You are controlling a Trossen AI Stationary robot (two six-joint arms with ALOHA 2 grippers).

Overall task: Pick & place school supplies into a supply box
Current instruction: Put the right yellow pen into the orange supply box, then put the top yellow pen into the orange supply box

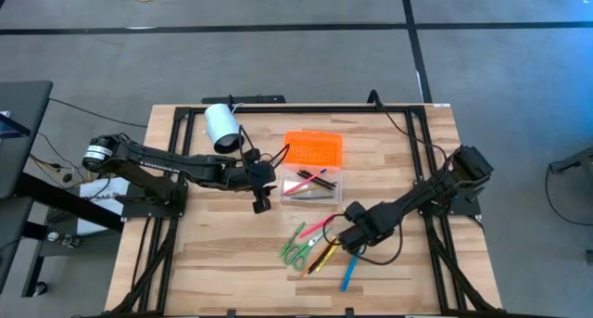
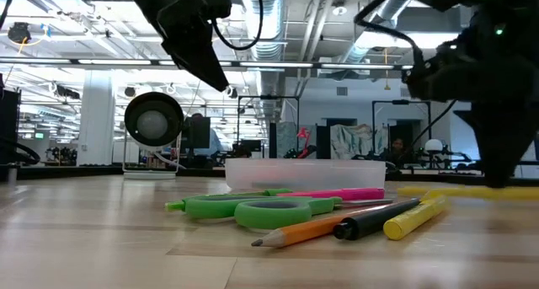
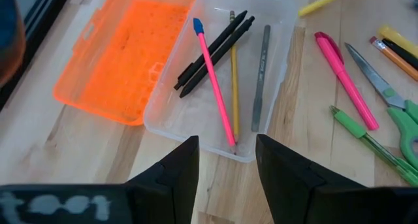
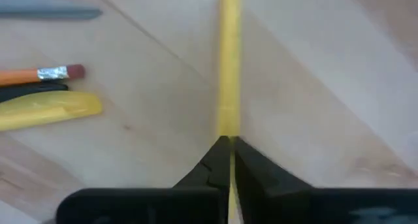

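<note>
Next, my right gripper opens its fingers and reaches lower around the highlighter's body (image 4: 228, 119) before lifting, because the fingers meet above the yellow highlighter lying on the wood (image 2: 425, 190).
The supply box's clear tray (image 1: 310, 186) (image 3: 171, 113) sits open on the table with its orange lid (image 1: 313, 149) (image 3: 124, 54) flat beside it. The tray holds two black pens, a pink pencil, a yellow one and a grey pen. Green scissors (image 1: 295, 248) (image 2: 253, 210), a pink marker (image 3: 346, 80), an orange pencil and a yellow marker (image 2: 413, 219) lie on the wood near the tray. My left gripper (image 1: 261, 203) (image 3: 225, 162) hangs open above the table by the tray's left end. My right gripper (image 1: 345, 238) (image 4: 230, 143) is shut on nothing, above a yellow highlighter among the loose supplies. My right gripper's two fingertips are shut together above the yellow highlighter. It comes from above, slanting in from the table's right. The highlighter stays level and low (image 2: 446, 190); whether it is clear of the wood I cannot tell.
A white cylinder (image 1: 220, 128) (image 2: 153, 119) lies on its side at the table's far left, beyond my left arm. A blue pen (image 1: 348, 277) lies nearest the table's near edge. Black frame rails run along the left and right sides.
</note>
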